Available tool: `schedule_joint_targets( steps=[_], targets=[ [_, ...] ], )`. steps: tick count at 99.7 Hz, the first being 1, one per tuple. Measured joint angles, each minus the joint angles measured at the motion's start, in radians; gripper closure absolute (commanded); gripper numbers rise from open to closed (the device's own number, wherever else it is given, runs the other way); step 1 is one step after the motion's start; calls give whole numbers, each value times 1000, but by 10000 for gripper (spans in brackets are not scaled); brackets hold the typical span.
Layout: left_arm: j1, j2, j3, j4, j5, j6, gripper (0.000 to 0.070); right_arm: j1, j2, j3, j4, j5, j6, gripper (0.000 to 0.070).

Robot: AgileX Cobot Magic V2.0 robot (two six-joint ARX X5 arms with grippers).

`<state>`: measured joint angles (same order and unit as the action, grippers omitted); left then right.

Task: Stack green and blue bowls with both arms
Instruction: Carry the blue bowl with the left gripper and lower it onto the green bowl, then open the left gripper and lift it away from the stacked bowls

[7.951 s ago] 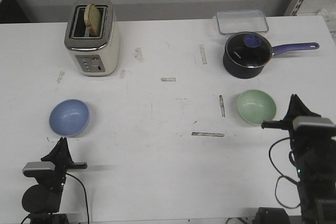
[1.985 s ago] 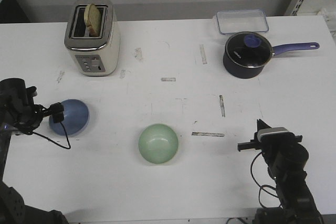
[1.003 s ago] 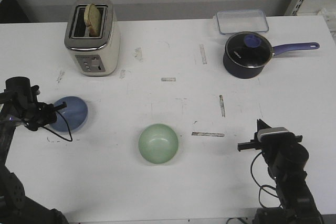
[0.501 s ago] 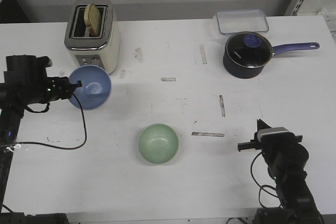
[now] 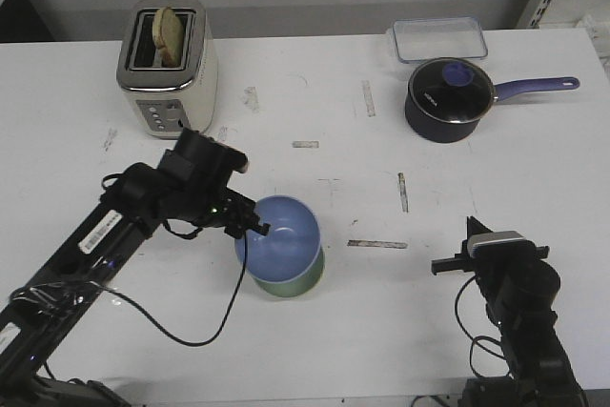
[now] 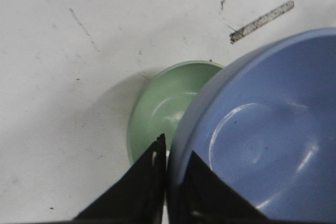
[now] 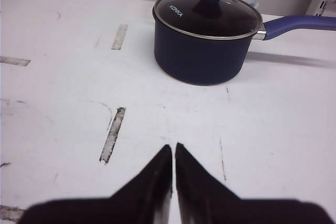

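My left gripper is holding the blue bowl [image 5: 279, 238] open side up over the green bowl [image 5: 297, 284], and I should keep lowering it until it sits inside, then let go.
The blue bowl [image 5: 281, 233] hangs just over the green bowl [image 5: 291, 284], which rests on the table in the middle front; only the green bowl's lower rim shows under it in the front view. My left gripper [image 5: 254, 229] is shut on the blue bowl's left rim. In the left wrist view the blue bowl [image 6: 262, 140] covers the right part of the green bowl [image 6: 163, 108], and the left gripper [image 6: 170, 153] pinches the blue rim. My right gripper [image 5: 467, 256] is at the front right, away from both bowls; in its own view the right gripper [image 7: 174, 148] is shut with nothing in it.
A cream toaster [image 5: 167, 69] with bread stands at the back left. At the back right sit a dark navy saucepan [image 5: 450, 99] with a purple handle and a clear lidded box [image 5: 439, 39]. Tape marks [image 5: 376, 244] dot the white table [image 5: 534, 178].
My left arm has swung right and forward, carrying the blue bowl from near the toaster to just above the green bowl. The right arm has moved lower, and the green bowl has moved from the right to the middle front.
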<state>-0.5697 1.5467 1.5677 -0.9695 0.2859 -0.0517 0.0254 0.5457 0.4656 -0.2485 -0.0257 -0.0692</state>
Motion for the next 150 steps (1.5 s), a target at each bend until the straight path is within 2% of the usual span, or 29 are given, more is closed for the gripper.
schedule_joint_targets(
  steps=[20,53,64,81,85,91,101,108,111,119,131,140,150],
  targets=[
    [-70,86,0,0,-75,24,699,0,0,0,1,0,7,699],
    [-78,134,0,-8,-78,31,687,0,0,0,6,0,7,699],
    [-78,134,0,-8,-78,32,535,0,0,0,6,0,7,699],
    [-78,134,0,-8,-79,34,173,0,0,0,6,0,7,699],
    [-78,134,0,-8,-78,34,116,0,0,0,6,0,7,699],
    [-78,134,0,-8,-78,35,76,0,0,0,6,0,7,699],
    [-78,134,12,-13,-81,35,81,0,0,0,6,0,7,699],
    [-78,134,48,-15,-92,35,114,0,0,0,6,0,7,699],
    [-78,134,69,-14,-105,37,157,0,0,0,6,0,7,699],
    [-75,134,131,-27,-155,48,338,0,0,0,6,0,7,699],
    [-71,134,221,-84,-252,70,700,0,0,0,7,0,7,699],
    [-55,117,253,-90,-309,83,698,0,0,0,14,0,7,699],
    [-10,76,252,-84,-314,111,698,0,0,0,51,0,7,699]
  ],
)
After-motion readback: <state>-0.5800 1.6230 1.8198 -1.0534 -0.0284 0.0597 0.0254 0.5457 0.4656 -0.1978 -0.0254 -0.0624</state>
